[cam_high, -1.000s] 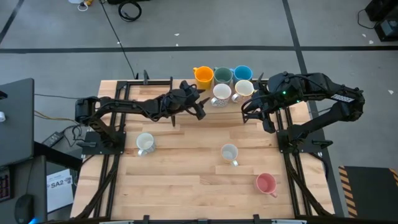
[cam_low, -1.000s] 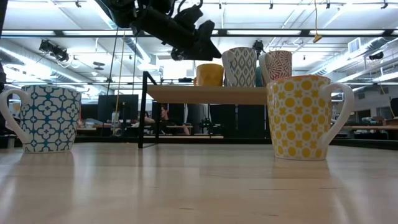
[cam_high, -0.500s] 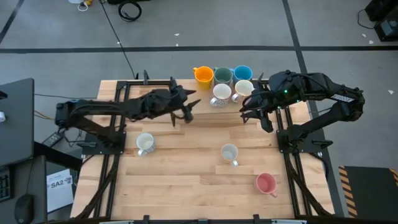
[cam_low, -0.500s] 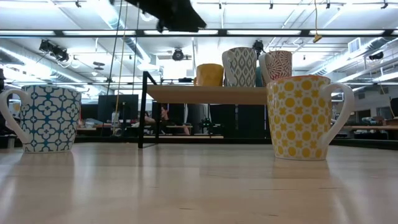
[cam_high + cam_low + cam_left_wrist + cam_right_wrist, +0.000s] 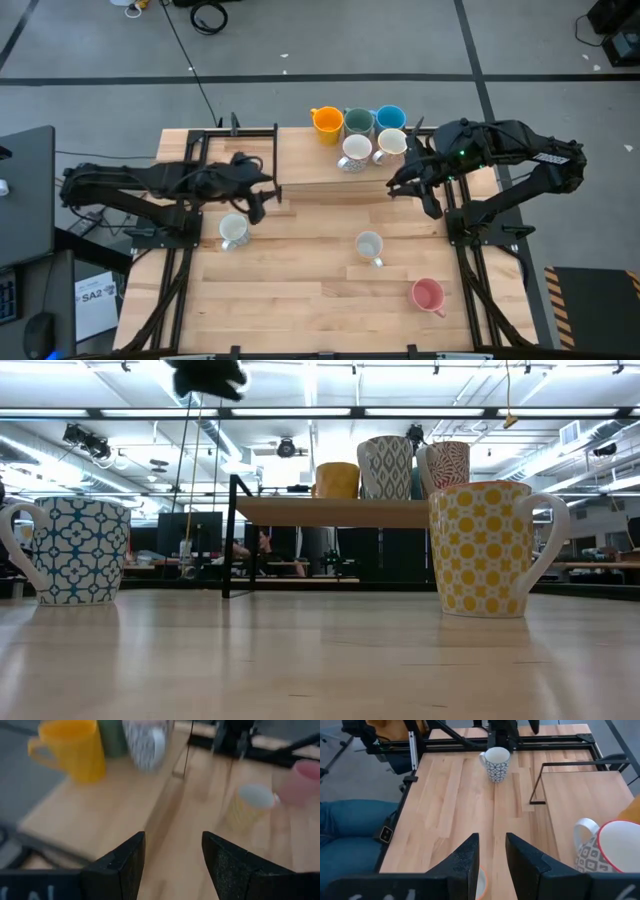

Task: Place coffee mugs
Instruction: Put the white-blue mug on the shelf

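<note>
The blue-patterned mug (image 5: 234,229) is upright with its handle free toward the near edge, so the robot's left gripper keeps going to that handle (image 5: 228,245) until its fingers are on both sides of it.
Several mugs stand on the raised shelf (image 5: 300,165): orange (image 5: 327,121), dark green (image 5: 358,122), bright blue (image 5: 390,118), a grey-patterned one (image 5: 355,150) and a red-rimmed white one (image 5: 392,143). Three stand upright on the table: blue-patterned (image 5: 233,229), yellow-patterned (image 5: 370,246) and pink (image 5: 428,294). My left gripper (image 5: 262,197) is open and empty, just beyond the blue-patterned mug, well above the table in the low view (image 5: 205,375). My right gripper (image 5: 405,185) is open and empty at the shelf's right near corner; its wrist view shows its fingers (image 5: 465,865) apart.
The shelf stands on a thin black frame (image 5: 232,535), with a step down to the table along its near edge. Black rails (image 5: 185,250) run down both table sides. A person's blue-clad leg (image 5: 350,827) shows beyond the table's near edge. Bare wood lies between the three table mugs.
My left gripper has drawn back from the shelf beside the grey-patterned mug, travelling toward the table's left edge and a little toward the near edge, ending over the blue-patterned mug. No mug has moved.
</note>
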Motion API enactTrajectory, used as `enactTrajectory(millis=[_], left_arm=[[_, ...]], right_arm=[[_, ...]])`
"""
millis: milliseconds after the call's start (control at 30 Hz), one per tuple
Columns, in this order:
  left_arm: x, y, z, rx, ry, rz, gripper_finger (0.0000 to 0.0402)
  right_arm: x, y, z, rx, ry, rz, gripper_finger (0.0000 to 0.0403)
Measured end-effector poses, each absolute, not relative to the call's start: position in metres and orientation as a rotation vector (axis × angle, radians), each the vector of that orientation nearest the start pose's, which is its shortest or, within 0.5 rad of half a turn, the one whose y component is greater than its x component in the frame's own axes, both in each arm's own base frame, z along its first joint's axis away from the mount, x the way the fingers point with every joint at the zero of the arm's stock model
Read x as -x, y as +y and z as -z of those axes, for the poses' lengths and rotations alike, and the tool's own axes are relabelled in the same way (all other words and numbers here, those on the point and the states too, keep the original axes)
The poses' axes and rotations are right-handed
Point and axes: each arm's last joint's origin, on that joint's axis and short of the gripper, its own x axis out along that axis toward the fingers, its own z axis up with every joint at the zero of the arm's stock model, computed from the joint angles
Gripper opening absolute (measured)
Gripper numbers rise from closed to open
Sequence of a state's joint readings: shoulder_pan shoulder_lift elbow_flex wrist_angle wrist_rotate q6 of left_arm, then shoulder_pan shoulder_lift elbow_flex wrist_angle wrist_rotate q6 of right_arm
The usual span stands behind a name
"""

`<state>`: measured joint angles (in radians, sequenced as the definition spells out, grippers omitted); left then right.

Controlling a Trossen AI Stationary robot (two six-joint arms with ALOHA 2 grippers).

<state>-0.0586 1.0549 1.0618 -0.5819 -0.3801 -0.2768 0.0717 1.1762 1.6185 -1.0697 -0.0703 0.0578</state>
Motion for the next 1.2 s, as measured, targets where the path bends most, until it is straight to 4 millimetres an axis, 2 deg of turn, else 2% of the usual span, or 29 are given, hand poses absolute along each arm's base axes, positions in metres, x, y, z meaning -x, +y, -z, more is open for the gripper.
enactTrajectory(millis=[133, 400, 700, 1033, 1200], left_arm=[[-0.196, -0.009, -0.336, 0.229, 0.633, -0.404, 0.0203], [-0.174, -0.021, -0.319, 0.413, 0.889, -0.394, 0.0203], [-0.155, -0.036, -0.309, 0.630, 1.104, -0.449, 0.0203], [-0.145, -0.074, -0.294, 0.749, 1.207, -0.450, 0.0203], [-0.142, -0.090, -0.276, 0.755, 1.266, -0.515, 0.0203]], right_arm=[[-0.192, 0.018, -0.450, -0.052, 0.632, -0.128, 0.0101], [-0.194, 0.019, -0.448, -0.051, 0.620, -0.132, 0.0101], [-0.211, 0.020, -0.420, -0.054, 0.645, -0.132, 0.0101], [-0.218, 0.027, -0.394, -0.096, 0.714, -0.145, 0.0101], [-0.223, 0.037, -0.386, -0.083, 0.693, -0.185, 0.0101]])
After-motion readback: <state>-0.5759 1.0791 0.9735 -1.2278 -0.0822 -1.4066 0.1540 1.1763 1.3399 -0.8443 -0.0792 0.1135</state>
